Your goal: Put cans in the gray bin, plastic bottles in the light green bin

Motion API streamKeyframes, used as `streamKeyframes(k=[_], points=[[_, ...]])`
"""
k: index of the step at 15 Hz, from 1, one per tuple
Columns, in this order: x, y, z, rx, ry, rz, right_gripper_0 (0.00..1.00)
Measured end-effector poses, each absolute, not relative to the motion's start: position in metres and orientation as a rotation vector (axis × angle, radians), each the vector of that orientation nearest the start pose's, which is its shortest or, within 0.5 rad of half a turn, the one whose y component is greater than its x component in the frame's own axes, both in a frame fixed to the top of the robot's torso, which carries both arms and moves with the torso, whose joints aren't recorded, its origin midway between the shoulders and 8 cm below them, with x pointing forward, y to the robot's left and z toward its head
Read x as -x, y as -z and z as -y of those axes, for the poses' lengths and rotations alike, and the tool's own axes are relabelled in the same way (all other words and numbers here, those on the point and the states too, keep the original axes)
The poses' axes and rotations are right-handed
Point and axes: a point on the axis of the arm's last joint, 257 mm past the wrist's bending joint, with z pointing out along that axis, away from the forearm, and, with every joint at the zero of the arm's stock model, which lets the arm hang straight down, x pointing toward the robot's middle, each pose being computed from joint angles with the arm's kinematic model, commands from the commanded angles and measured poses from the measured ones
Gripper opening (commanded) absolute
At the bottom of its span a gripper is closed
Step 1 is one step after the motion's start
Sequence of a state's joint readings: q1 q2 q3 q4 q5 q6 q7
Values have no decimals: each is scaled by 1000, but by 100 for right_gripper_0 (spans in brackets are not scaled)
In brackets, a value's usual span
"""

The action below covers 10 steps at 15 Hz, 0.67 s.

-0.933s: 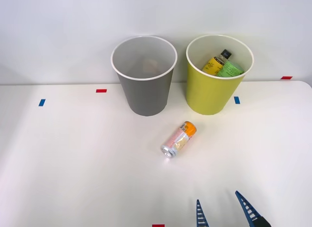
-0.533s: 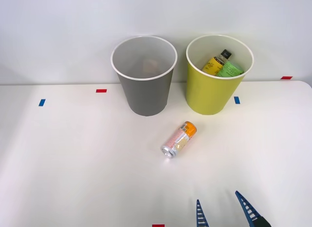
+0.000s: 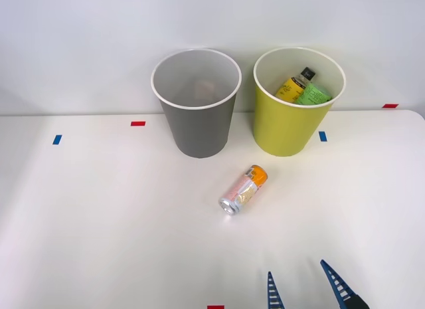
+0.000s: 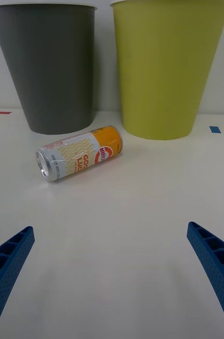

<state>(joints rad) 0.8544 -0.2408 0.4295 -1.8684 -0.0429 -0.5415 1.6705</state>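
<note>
The silver end (image 3: 229, 206) turned toward me looks like a sunken base, so I should expect the can's orange end (image 3: 258, 175) to hide an open drinking hole.
A pink-and-white can (image 3: 243, 189) with an orange end lies on its side on the white table, in front of the two bins; the wrist view shows the can (image 4: 80, 153) with its silver top facing me. The gray bin (image 3: 196, 126) stands at the back, left of the light green bin (image 3: 285, 126). Inside the green bin rest two plastic bottles, one yellow-labelled with a dark cap (image 3: 295, 85) and one green-labelled (image 3: 312, 95). My right gripper (image 3: 305, 289) hangs open near the table's front edge, short of the can, nothing between its blue fingers (image 4: 8, 265).
Small red tape marks (image 3: 137, 123) and blue tape marks (image 3: 57, 139) dot the table (image 3: 99, 209). A white wall rises right behind the bins. The table's right edge curves off near the back right corner.
</note>
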Motion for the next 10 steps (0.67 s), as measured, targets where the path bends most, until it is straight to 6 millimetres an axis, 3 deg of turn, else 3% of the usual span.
streamKeyframes(k=[10], points=[[-260, 292, 155, 157, -127, -1589, 100]])
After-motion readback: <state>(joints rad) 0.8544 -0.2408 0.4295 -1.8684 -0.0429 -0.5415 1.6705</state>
